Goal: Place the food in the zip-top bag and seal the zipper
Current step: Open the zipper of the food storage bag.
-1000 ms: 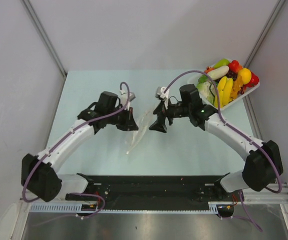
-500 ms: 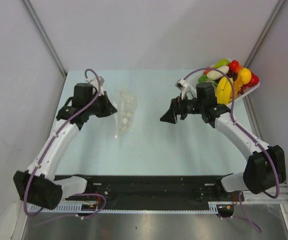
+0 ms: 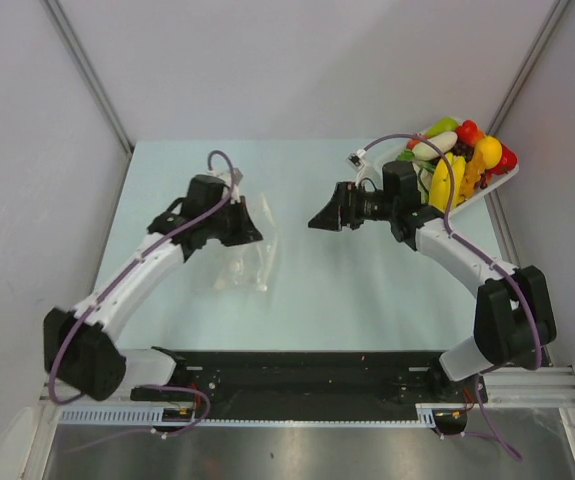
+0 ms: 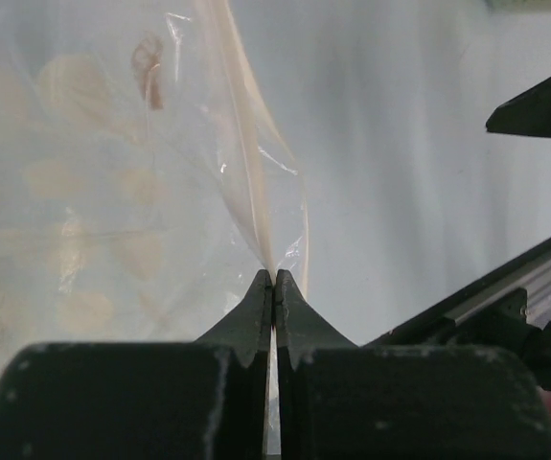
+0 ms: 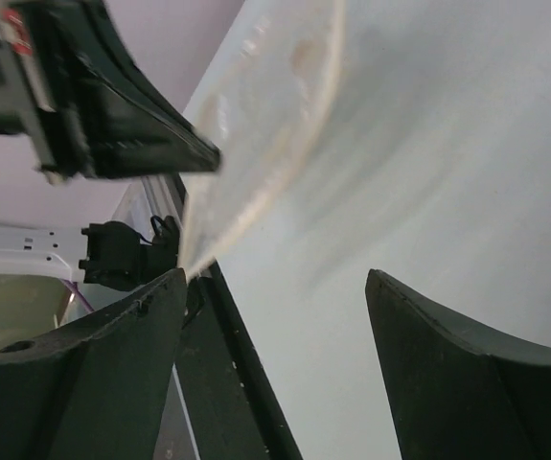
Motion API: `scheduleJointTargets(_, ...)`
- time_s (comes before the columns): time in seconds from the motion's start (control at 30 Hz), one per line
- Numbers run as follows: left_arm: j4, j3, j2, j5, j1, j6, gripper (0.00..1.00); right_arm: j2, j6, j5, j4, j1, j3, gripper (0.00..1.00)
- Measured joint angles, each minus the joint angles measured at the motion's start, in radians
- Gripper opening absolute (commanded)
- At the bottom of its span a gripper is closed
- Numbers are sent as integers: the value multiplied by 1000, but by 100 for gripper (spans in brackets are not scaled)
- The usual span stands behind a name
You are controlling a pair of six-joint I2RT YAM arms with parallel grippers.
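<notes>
The zipper's loose end [image 3: 264, 201] is facing my open right gripper but isn't between its fingers yet, so I should use my left gripper to swing the bag into my right gripper's fingers.
My left gripper [image 3: 254, 228] is shut on the pale zipper strip [image 4: 247, 144] of the clear dotted zip-top bag [image 3: 243, 266]. In the left wrist view the strip runs up out of the closed fingertips [image 4: 261, 302] and the bag [image 4: 74, 192] spreads to the left. My right gripper [image 3: 323, 218] is open and empty, right of the bag and pointing at it. The right wrist view shows the bag [image 5: 265, 115], blurred, beyond its spread fingers [image 5: 112, 364]. The food [image 3: 459, 158] is piled in the white basket [image 3: 499, 184] at the far right: lemon [image 3: 488, 151], white radish [image 3: 435, 146], red pepper [image 3: 469, 131].
Yellow bananas [image 3: 448, 180] lie in the basket too, just behind the right arm's wrist. Grey walls stand close on both sides of the table. The black base rail [image 3: 297, 375] runs along the near edge.
My left gripper has moved right and nearer with the bag, which now hangs spread below it. My right gripper has moved a little left and farther back, still open.
</notes>
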Motion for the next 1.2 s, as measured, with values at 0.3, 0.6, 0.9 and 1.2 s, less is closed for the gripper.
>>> scheduleJointTargets(0.3, 217, -35, 175, 171, -83, -135, 0, 126, 35, 24, 18, 73, 0, 75)
scheduleJointTargets(0.6, 371, -93, 125, 277, -65, -180, 0, 238, 128, 8, 98, 81, -5, 1)
scheduleJointTargets(0.9, 203, -72, 46, 138, 102, -71, 0, 146, -245, 252, -149, 60, -4, 3)
scheduleJointTargets(1.2, 142, -60, 50, 167, 20, -3, 0, 148, -452, 343, -272, 85, 35, 75)
